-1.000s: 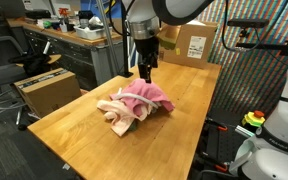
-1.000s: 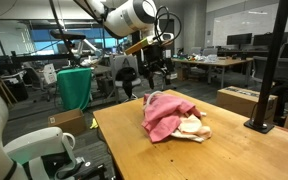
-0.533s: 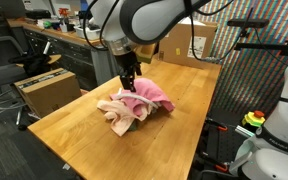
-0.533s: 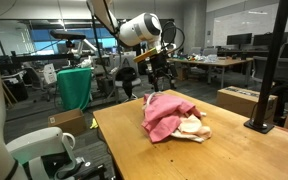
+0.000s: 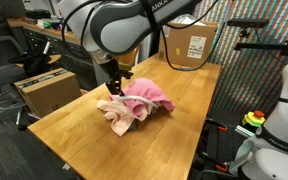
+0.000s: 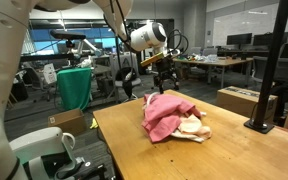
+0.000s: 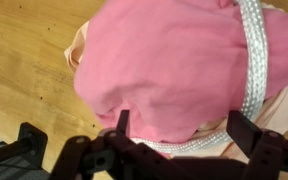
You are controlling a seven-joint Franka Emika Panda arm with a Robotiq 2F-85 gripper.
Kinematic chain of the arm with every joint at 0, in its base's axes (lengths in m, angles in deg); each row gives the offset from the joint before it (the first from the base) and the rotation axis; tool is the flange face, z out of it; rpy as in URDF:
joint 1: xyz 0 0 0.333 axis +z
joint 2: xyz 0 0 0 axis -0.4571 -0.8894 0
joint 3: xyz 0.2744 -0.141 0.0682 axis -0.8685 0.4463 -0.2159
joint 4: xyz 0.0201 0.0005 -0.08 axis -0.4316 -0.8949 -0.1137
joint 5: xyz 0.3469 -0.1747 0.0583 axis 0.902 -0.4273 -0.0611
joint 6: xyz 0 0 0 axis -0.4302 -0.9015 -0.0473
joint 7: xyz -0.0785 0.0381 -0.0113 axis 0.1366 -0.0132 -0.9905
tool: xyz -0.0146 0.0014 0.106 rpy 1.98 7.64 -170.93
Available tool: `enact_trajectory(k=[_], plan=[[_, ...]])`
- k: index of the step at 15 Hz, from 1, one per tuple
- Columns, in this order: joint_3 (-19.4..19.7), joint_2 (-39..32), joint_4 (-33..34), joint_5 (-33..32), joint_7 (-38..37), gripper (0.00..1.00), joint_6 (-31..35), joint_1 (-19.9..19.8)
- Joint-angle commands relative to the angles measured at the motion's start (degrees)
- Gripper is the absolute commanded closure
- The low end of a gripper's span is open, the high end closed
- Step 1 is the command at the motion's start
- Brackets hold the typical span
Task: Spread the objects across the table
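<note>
The white braided cord [image 7: 253,93] bends under one finger of my open gripper. I should move over so my fingers are on both sides of the cord [image 7: 212,139], then lift it off the pink cloth.
A heap of soft objects lies in the middle of the wooden table [image 5: 79,135]. A pink cloth [image 5: 149,96] [image 6: 166,115] covers the top, and a peach-cream cloth [image 5: 119,113] [image 6: 195,127] sticks out beneath it. In the wrist view the pink cloth [image 7: 169,55] fills most of the picture, with peach-cream cloth [image 7: 77,48] at its edge. My gripper [image 5: 114,84] [image 6: 162,76] [image 7: 184,128] hangs open just over the pile's edge. Its fingers [image 7: 122,122] stand either side of the pink cloth's hem; whether they touch it I cannot tell. Other objects are hidden.
A white braided cord [image 7: 252,60] runs over the pink cloth. A cardboard box [image 5: 189,42] [image 6: 242,100] stands at the table's far end. A black post [image 6: 272,70] rises from the table beside it. Another box [image 5: 46,92] sits on the floor.
The arm has swung from the far side of the pile across to its other edge and come lower. The jaws stayed open. The cloths have not moved.
</note>
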Motion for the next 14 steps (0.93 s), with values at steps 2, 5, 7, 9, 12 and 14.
enact_trajectory(k=[2,5,7,9,12,14], plan=[[2.0,-5.2,10.2,-0.2,1.5,0.0,-5.4,2.7],[2.2,-6.2,13.7,0.3,1.8,0.0,-7.2,3.5],[2.1,-6.8,15.7,1.7,1.5,0.0,-8.3,3.6],[1.9,-7.5,17.3,4.0,1.3,0.0,-9.5,3.3],[2.2,-8.5,18.7,6.8,1.1,0.0,-11.3,3.0],[2.5,-9.4,19.1,8.1,1.0,0.0,-11.9,3.0]])
